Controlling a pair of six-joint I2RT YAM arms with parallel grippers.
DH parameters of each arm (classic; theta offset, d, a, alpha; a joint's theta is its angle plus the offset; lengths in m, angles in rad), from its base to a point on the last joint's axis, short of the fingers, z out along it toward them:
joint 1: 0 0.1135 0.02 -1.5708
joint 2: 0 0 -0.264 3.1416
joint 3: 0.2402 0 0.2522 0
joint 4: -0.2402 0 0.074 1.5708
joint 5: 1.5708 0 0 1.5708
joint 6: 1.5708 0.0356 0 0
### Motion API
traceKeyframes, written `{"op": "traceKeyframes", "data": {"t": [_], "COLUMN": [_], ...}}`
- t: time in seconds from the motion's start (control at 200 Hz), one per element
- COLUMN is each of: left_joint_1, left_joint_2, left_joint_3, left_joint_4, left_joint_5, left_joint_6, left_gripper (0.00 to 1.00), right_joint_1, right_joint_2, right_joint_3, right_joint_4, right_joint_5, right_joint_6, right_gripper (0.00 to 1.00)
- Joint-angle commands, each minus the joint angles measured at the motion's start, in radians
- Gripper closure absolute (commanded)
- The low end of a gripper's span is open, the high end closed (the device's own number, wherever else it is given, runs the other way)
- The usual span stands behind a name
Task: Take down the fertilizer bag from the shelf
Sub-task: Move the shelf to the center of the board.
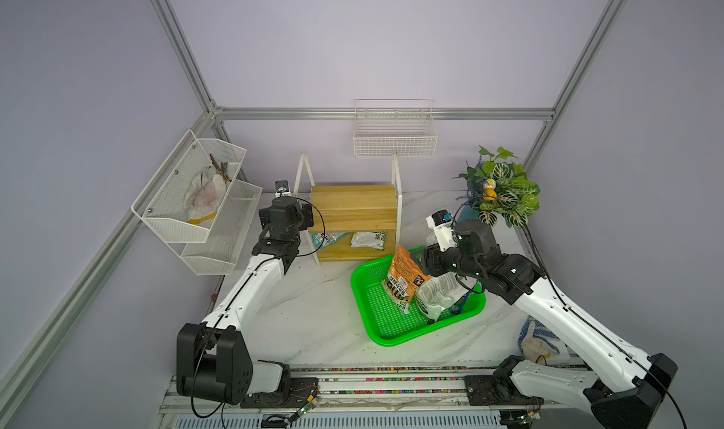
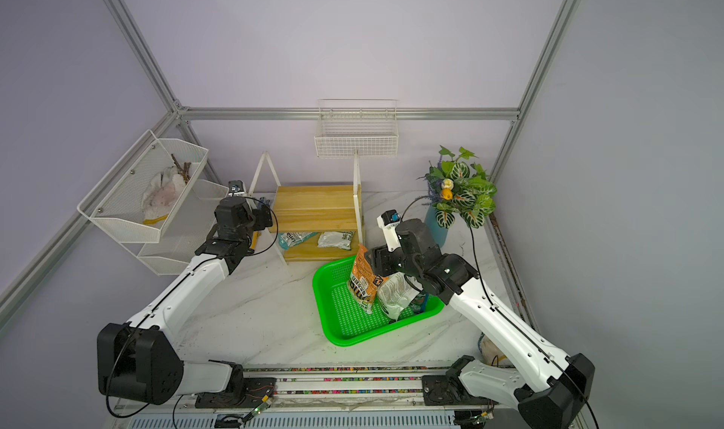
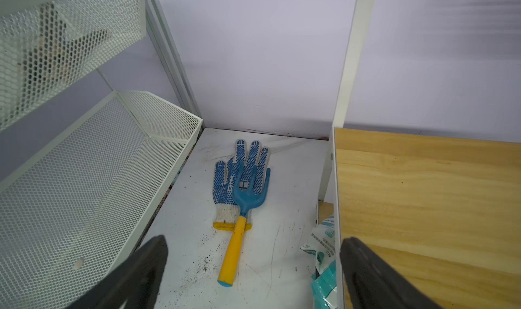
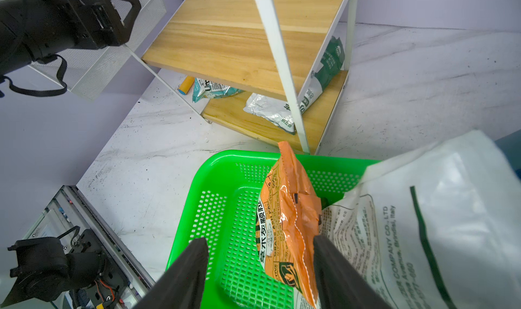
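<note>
The robot's left gripper should move back from the shelf's end and reach in low from the front, because the shelf's top board (image 1: 354, 197) covers the teal bag (image 1: 330, 239) from above.
The shelf (image 1: 354, 207) (image 4: 234, 36) stands at the back of the table, its top board bare. On its lower board lie a teal bag (image 1: 331, 238) (image 4: 214, 89) and a silver bag (image 1: 368, 240) (image 4: 270, 111); a green-and-white bag (image 4: 328, 65) leans at its far end. An orange fertilizer bag (image 1: 403, 278) (image 4: 290, 223) stands in the green basket (image 1: 386, 341), leaning on a white bag (image 1: 438, 294). My right gripper (image 4: 260, 240) is open around the orange bag's top; one finger is close to it, the other well apart. My left gripper (image 3: 255, 240) is open and empty beside the shelf's left end.
A blue-dotted glove (image 3: 242, 172) and a yellow-handled fork (image 3: 235, 248) lie on the table beyond the left gripper. The white mesh rack (image 1: 196, 203) hangs at the left, a wire basket (image 1: 395, 137) on the back wall. A potted plant (image 1: 501, 188) stands back right.
</note>
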Motion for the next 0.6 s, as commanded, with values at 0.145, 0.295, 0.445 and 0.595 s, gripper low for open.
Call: {"op": "traceKeyframes", "data": {"t": [0.145,0.295,0.445,0.595], "left_joint_1": [0.029,0.029,0.028,0.027], "left_joint_2": [0.051,-0.075,-0.238,-0.392], "left_joint_3": [0.155,0.079,-0.052,-0.243], "left_joint_4": [-0.03,-0.069,-0.115,-0.117], "left_joint_5": [0.004,0.025,0.13,0.224], "left_joint_6": [-0.028,-0.124,-0.263,-0.458], "left_gripper": [0.0,0.0,0.0,0.0], "right_joint_1": [-0.003,-0.004,-0.004,-0.004], "right_joint_2": [-0.004,-0.008,0.014,0.032], "right_joint_3": [-0.012,-0.02,-0.025,-0.017], "right_joint_4": [0.022,0.031,0.051,0.067], "right_joint_5": [0.006,0.011,0.001,-0.035], "right_joint_6": [0.005,0.005,0.008,0.021], "right_gripper": [0.36,0.36,0.36,0.36]}}
